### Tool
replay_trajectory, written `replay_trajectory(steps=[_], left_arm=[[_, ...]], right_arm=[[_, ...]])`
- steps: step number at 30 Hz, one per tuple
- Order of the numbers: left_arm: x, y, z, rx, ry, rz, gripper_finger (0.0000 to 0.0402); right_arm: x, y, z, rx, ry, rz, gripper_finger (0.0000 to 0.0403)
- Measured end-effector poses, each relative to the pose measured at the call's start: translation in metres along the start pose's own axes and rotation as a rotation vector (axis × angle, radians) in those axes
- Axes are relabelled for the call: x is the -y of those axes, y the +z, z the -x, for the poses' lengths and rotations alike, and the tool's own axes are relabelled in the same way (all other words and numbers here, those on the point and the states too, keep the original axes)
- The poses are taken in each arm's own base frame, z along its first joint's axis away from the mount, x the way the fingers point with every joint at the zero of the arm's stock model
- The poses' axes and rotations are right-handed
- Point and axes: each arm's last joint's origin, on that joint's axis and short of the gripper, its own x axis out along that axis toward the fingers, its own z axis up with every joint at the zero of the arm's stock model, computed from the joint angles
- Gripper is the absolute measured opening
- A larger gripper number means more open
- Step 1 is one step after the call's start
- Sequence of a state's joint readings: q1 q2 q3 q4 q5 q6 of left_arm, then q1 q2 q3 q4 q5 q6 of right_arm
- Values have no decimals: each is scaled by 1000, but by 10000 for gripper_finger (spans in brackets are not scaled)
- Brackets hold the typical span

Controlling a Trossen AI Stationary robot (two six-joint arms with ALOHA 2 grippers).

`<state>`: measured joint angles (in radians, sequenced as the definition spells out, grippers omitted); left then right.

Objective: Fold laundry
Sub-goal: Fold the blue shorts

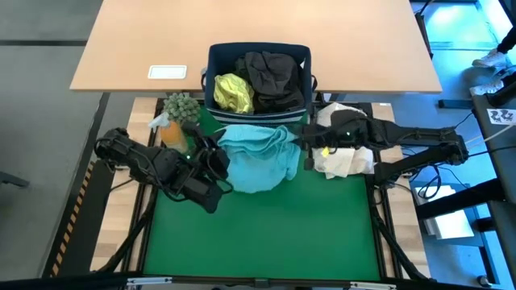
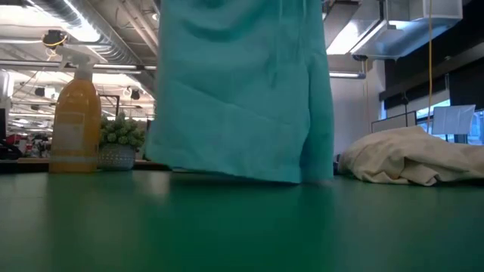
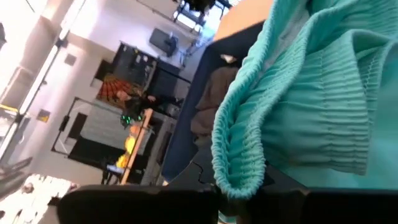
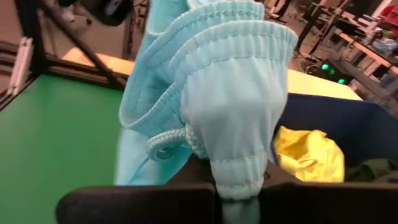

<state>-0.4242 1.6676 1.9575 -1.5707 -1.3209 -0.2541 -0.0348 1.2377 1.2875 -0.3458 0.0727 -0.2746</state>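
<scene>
The turquoise garment (image 1: 260, 161) is hanging next to the navy bin, so my left gripper and right gripper should pull its waistband toward the mat's near edge (image 1: 260, 256) to spread it out.
A turquoise garment (image 1: 256, 158) with an elastic waistband hangs between my two grippers over the far half of the green mat (image 1: 258, 234). My left gripper (image 1: 219, 155) is shut on its left end and my right gripper (image 1: 300, 142) on its right end. In the low view the garment (image 2: 242, 91) hangs as a wide sheet, and its lower edge (image 2: 242, 178) reaches down to the mat. A yellow-green shirt (image 1: 232, 93) and dark garments (image 1: 276, 79) lie in the navy bin (image 1: 214, 72). My left gripper pinches the gathered waistband edge (image 3: 237, 182) between its two fingers, coming roughly level from the table's left. The cloth bunches in several folds above the fingers. My right gripper pinches a doubled-over bit of waistband (image 4: 236, 175) beside the drawstring (image 4: 166, 144), roughly level from the table's right; the garment hangs between the two.
A cream-beige cloth bundle (image 1: 345, 155) lies at the mat's right side under my right arm. An orange spray bottle (image 1: 172, 130) and a small potted plant (image 1: 182, 105) stand at the far left. The wooden table (image 1: 145, 48) behind holds a white card (image 1: 168, 72).
</scene>
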Motion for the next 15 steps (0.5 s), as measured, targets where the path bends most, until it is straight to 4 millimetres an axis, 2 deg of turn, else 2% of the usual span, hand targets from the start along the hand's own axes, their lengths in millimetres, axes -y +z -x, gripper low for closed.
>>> replay_trajectory(steps=[10, 13, 15], left_arm=[[-11, -2, -36, -110, 43, -53, 7], [-11, -1, -34, -98, 62, -76, 7], [-6, 2, -23, -59, 51, -80, 7]], right_arm=[[34, -11, -10, -1, -95, -40, 9], [34, -8, -10, 24, -100, -13, 9], [23, -6, -10, 22, -67, 21, 9]])
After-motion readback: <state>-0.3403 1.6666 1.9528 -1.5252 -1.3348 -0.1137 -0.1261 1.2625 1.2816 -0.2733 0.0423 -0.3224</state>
